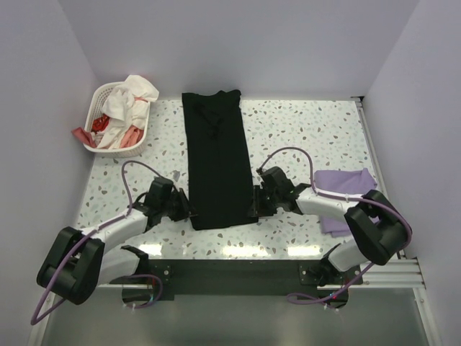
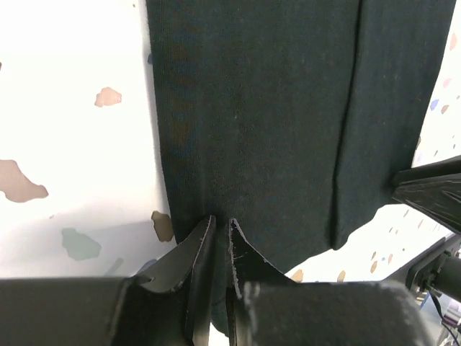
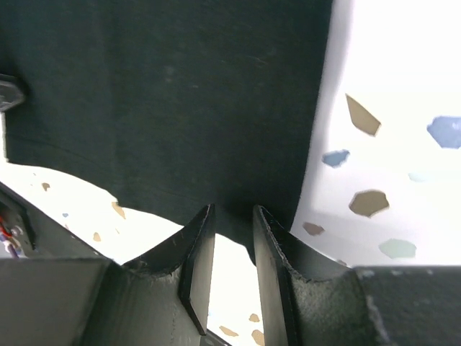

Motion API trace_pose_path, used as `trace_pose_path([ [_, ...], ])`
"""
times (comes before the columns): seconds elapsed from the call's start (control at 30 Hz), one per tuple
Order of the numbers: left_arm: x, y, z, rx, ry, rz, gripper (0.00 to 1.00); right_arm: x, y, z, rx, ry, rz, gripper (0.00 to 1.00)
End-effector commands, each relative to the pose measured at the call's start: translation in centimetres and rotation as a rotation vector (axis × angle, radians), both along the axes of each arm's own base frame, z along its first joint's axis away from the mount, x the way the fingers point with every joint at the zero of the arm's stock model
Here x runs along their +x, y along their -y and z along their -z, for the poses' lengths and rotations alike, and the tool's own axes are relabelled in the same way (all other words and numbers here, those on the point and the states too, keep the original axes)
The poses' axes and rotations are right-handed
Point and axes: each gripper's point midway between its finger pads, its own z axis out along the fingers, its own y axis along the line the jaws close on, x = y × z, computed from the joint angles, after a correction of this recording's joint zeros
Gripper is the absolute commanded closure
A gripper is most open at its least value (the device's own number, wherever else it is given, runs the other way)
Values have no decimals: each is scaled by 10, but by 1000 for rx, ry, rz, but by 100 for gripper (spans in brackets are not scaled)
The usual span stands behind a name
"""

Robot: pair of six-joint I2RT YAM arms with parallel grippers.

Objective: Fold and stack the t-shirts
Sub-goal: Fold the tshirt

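I should open my left gripper, move it back and pinch the hem's loose corner, because the gripper is on the black t-shirt's side edge, farther in than that corner.
The black t-shirt lies in the middle of the table as a long narrow strip, collar end far from me. At its near left corner my left gripper is shut on the hem; in the left wrist view the fingers stand almost together with black cloth between them. My right gripper holds the near right corner; its tips pinch the black cloth, with a wider gap behind them. The lavender t-shirt lies folded at the right, behind the right arm.
A white laundry basket with white and red clothes stands at the far left corner. Walls close the table on the left, back and right. Purple cables loop over both arms.
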Motion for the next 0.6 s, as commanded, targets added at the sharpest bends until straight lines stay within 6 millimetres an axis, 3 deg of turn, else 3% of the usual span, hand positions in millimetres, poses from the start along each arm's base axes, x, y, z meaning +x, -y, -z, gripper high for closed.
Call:
trace_pose_path([
  [0.0, -19, -5, 9, 15, -54, 14, 85, -4, 2, -1, 15, 3, 4, 68],
  [0.3, -16, 3, -18, -30, -16, 46, 80, -11, 10, -6, 13, 11, 14, 68],
  [0.57, -29, -2, -6, 10, -47, 58, 81, -10, 18, -11, -5, 40, 33, 68],
])
